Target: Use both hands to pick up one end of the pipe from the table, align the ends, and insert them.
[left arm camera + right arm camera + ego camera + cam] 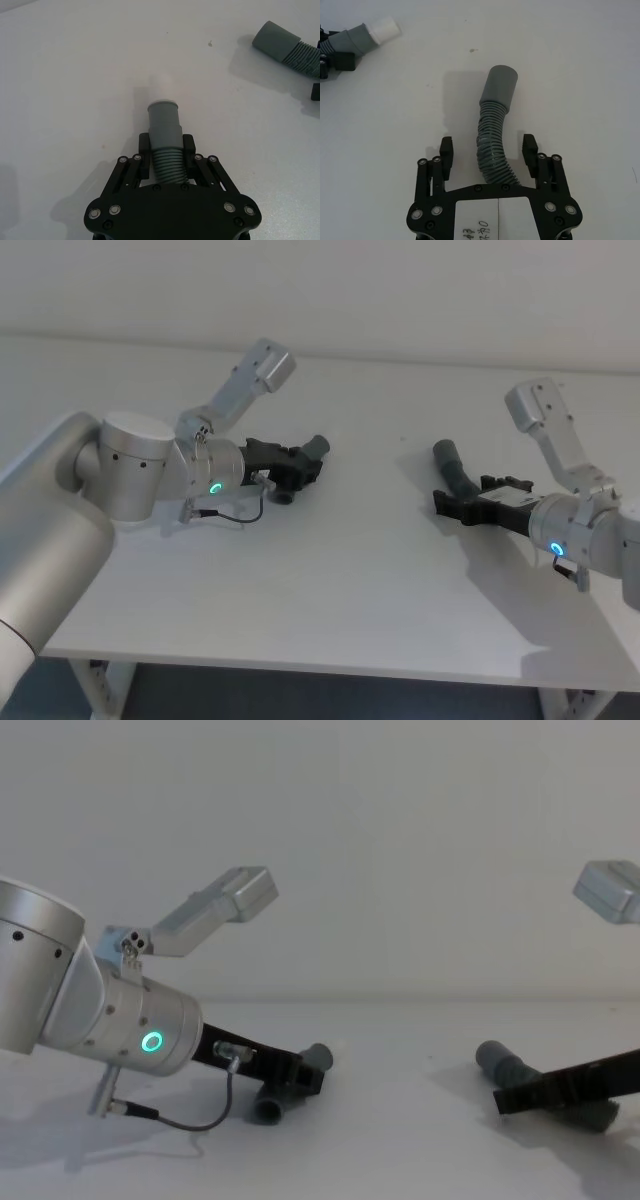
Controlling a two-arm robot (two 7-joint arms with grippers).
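The corrugated hose (515, 1072) will hold its bend and barely droop when I lift it, because a short, tightly ribbed part (491, 125) of the hose connects to the slanted smooth cuff.
My left gripper (297, 470) (166, 150) (293, 1078) is shut on the ribbed part of the short dark grey pipe piece (314, 448) (164, 120) (318, 1057), left of centre on the white table (350, 590). The piece's whitish narrow tip (162, 82) (385, 29) points toward the right side. The corrugated hose (455, 472) (492, 150) (500, 1065) lies on the table at the right, its smooth cuff (501, 82) (275, 40) facing the short piece. My right gripper (450, 505) (487, 147) (510, 1098) is open and straddles the hose, a pad (446, 149) on each side with gaps.
A bare stretch of table separates the two pipe ends. A thin black cable (240, 517) loops from my left wrist to the gripper. The table's front edge (300, 665) runs close below both arms. A plain wall stands behind.
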